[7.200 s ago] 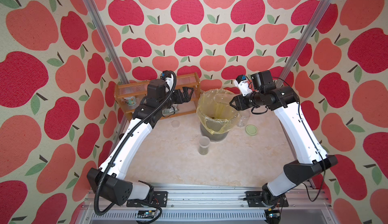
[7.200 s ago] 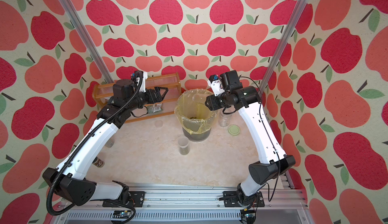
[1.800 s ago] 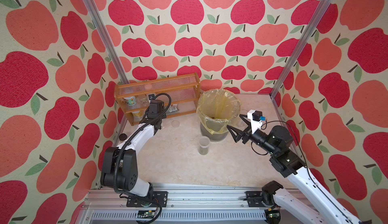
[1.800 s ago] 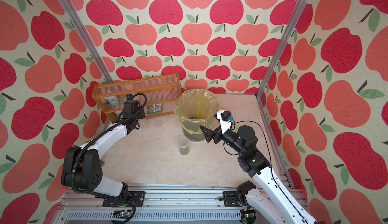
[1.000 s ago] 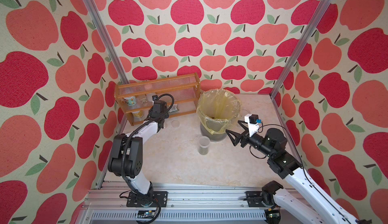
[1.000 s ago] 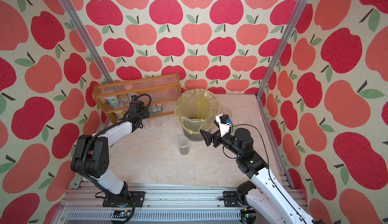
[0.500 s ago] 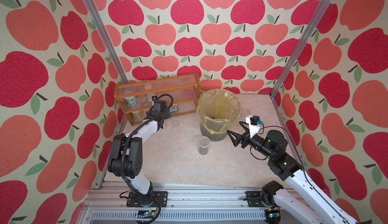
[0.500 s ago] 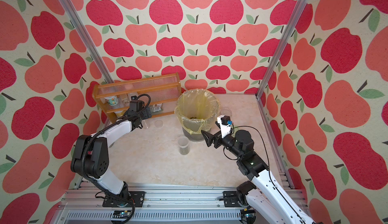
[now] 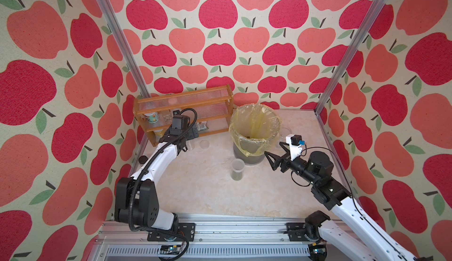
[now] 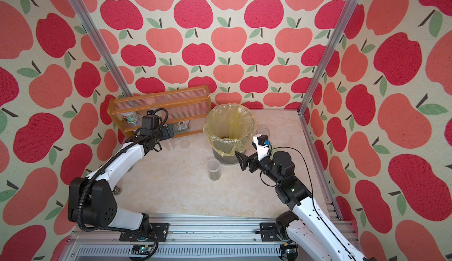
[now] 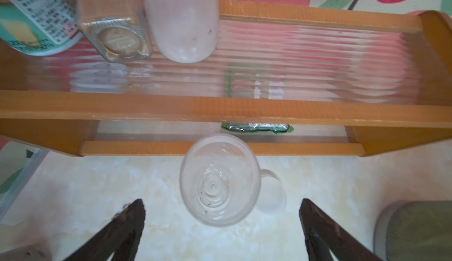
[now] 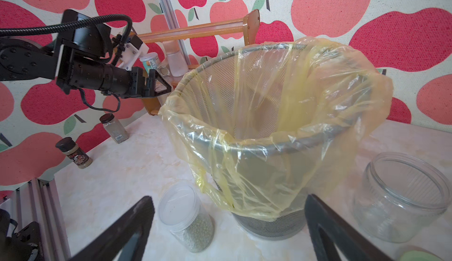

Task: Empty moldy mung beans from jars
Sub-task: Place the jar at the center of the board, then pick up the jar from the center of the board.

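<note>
The tall narrow jar is empty and there are mung beans in the shorter jar, so my left gripper keeps going to the frosted lid and closes there.
A tall narrow jar (image 11: 219, 181) stands empty and lidless on the table in front of the shelf, its lid (image 11: 271, 196) lying beside it. My left gripper (image 11: 221, 206) is open just short of it, touching nothing. A shorter jar (image 12: 187, 218) with a frosted lid holds mung beans (image 12: 198, 230) and stands in front of the bin (image 12: 269, 144). In both top views this jar (image 9: 237, 170) (image 10: 214, 170) is left of my open, empty right gripper (image 9: 272, 150). A wide jar (image 12: 401, 198) stands empty beside the bin, with a pale green lid (image 12: 415, 255) near it.
The mesh bin (image 9: 254, 130) with a yellow liner stands mid-table. An orange shelf (image 9: 183, 95) at the back left holds a printed can (image 9: 151, 117) and a green packet (image 9: 201, 127). Two dark-lidded spice jars (image 12: 73, 152) (image 12: 113, 127) stand by the left wall.
My left gripper has opened and let go of the tall empty jar, which now stands by the shelf. The right arm has shifted slightly near the bin, still open.
</note>
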Available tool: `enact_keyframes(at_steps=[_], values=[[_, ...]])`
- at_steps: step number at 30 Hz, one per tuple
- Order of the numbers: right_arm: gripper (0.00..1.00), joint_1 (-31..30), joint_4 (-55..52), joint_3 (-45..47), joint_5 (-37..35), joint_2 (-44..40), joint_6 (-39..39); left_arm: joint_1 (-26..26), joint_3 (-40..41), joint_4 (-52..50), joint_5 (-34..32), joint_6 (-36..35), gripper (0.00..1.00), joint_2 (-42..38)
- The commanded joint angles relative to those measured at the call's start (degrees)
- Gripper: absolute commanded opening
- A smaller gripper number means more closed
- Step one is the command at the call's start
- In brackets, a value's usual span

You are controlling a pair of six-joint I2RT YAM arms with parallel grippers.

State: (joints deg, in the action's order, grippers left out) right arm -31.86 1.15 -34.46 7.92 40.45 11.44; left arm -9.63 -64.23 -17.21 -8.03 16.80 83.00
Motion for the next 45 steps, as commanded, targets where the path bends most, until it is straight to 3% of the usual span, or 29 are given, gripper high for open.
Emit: enact_keyframes(at_steps=[1,6,9,18,24,31,45], values=[[0.99,0.7,-0.9,1.2,-3.1,-0.5,-0.9,-1.1,-3.4,-9.4,7.7,-1.7,1.00,-3.7],[0.99,1.4,0.3,3.3,-4.9,-1.5,-0.4,-5.4,-4.7,-12.8,11.9,-3.8,1.00,-9.8],[0.99,2.1,0.7,4.3,-5.3,-2.2,-0.3,-11.5,-4.3,-11.5,14.8,-6.9,0.98,-12.2],[0.99,5.0,-1.1,4.2,-3.5,-4.3,-1.2,-29.0,1.6,-2.9,8.5,-10.9,0.97,-11.1],[0.99,6.5,-2.7,3.7,-3.0,-5.1,-1.6,-33.5,7.8,6.6,8.4,-7.9,0.97,-11.0],[0.99,6.9,-2.3,4.2,-2.8,-5.1,-0.2,-39.3,15.6,18.9,2.2,-8.5,0.97,-9.4],[0.99,7.1,-2.9,4.5,-3.6,-4.7,1.8,-41.9,22.6,27.5,-0.4,-6.3,0.98,-5.6]])
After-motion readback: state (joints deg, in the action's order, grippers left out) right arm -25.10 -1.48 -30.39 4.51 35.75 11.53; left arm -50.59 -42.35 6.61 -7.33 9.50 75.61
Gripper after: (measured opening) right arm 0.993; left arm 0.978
